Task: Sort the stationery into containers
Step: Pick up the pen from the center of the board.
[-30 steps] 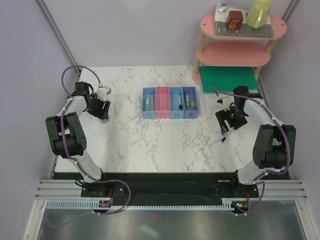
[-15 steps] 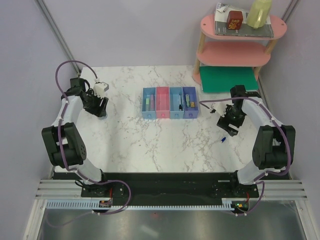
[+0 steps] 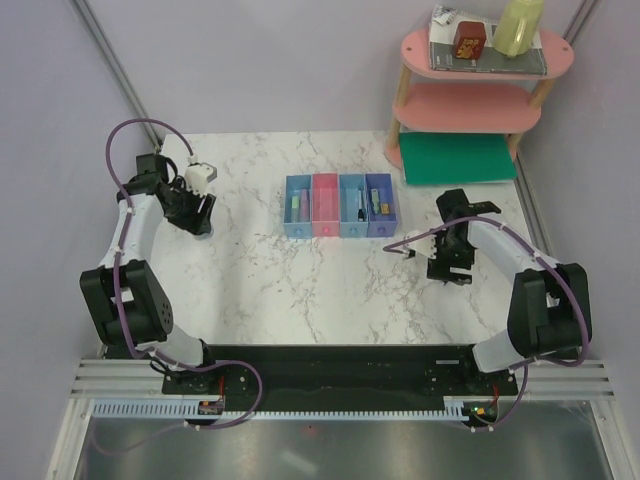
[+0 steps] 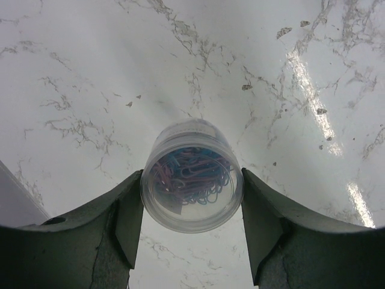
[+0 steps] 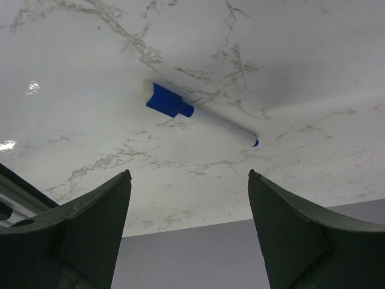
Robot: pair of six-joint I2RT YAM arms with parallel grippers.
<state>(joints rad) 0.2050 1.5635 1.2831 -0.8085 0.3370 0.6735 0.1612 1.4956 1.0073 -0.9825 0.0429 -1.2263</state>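
The blue-and-white pen (image 5: 207, 117) is lying lengthwise across the opening of my right gripper. I should turn my right gripper and grab the pen by its blue cap (image 5: 166, 101).
The containers (image 3: 340, 205) are four joined bins, light blue, pink, light blue and purple, at the table's middle. A pale green stick (image 3: 295, 205), a black pen (image 3: 358, 206) and another green stick (image 3: 378, 203) lie in them. My left gripper (image 3: 197, 212) (image 4: 191, 173) is shut on a round clear tub of coloured paper clips (image 4: 191, 183), with both fingers against its sides. My right gripper (image 3: 447, 268) (image 5: 189, 173) is open and empty, low over the table. The blue-and-white pen (image 5: 198, 114) lies on the marble just ahead of its fingertips. In the top view the gripper hides the pen.
A pink round tiered shelf (image 3: 485, 95) stands at the far right with a red box (image 3: 469, 40) and a yellow bottle (image 3: 518, 25) on top. A flat green board (image 3: 458, 158) lies at its foot. The table's right edge is close to the right arm.
My right gripper has swung toward the near left and now covers the blue-and-white pen in the top view. My left gripper has shifted slightly to the far left.
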